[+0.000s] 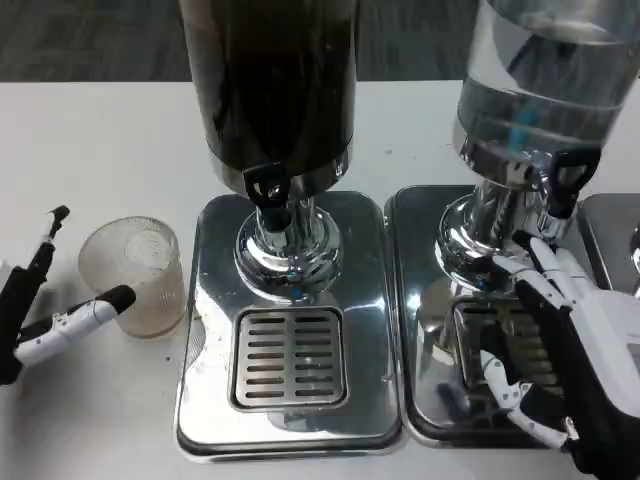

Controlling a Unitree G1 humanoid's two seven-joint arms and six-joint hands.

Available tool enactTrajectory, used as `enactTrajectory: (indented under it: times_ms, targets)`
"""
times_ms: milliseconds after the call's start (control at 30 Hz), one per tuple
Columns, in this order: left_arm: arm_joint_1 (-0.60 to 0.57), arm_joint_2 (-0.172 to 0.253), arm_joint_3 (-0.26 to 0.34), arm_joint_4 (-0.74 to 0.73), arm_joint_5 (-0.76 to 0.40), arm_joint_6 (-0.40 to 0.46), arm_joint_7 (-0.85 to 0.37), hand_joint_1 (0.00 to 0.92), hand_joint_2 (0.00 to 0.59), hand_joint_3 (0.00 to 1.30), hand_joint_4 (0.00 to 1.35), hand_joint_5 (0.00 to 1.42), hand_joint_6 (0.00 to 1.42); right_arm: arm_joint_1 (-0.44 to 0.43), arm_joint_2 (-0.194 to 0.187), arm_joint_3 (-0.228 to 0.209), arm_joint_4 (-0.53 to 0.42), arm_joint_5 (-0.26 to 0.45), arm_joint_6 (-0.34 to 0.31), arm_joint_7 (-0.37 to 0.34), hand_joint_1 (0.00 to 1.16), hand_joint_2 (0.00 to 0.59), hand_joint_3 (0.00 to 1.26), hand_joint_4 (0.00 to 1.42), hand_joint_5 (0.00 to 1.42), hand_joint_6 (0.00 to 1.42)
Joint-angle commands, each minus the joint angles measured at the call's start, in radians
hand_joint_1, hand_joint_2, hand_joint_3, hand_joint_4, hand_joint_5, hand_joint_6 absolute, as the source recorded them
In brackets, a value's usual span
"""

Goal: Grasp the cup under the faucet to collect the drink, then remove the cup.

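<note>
I expect the black faucet (pixel 270 190) to pour a thin brown stream into the cup when I open it, because the dispenser's tank (pixel 272 90) is dark above its spout.
A clear ribbed cup (pixel 135 273) stands upright on the white table, left of the dark drink dispenser (pixel 270 85). The dispenser's black faucet (pixel 268 192) hangs over a slotted drip grate (pixel 288 356), and nothing stands on the grate. My left hand (pixel 50 315) is at the left edge with its fingers spread. One fingertip touches the cup's near left side and another finger points up beside the cup, so the cup is not gripped. My right hand (pixel 560 340) hovers with fingers apart over the second tray, holding nothing.
A second dispenser with a clear tank (pixel 545 70) stands on the right, on its own steel tray (pixel 420 300). The left steel tray (pixel 210 300) lies close beside the cup. Bare white table stretches to the left and behind the cup.
</note>
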Motion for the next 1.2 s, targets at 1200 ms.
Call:
enactTrajectory:
  times_ms: [1200]
  targets:
    - [-0.133,-0.007,-0.118,0.105,0.078,-0.022,0.076,0.127,0.031,0.0,0.0,0.15,0.32,-0.015,0.01,0.006,0.013,0.002,-0.003,-0.025,0.67,0.534,0.23,0.03,0.05,0.16]
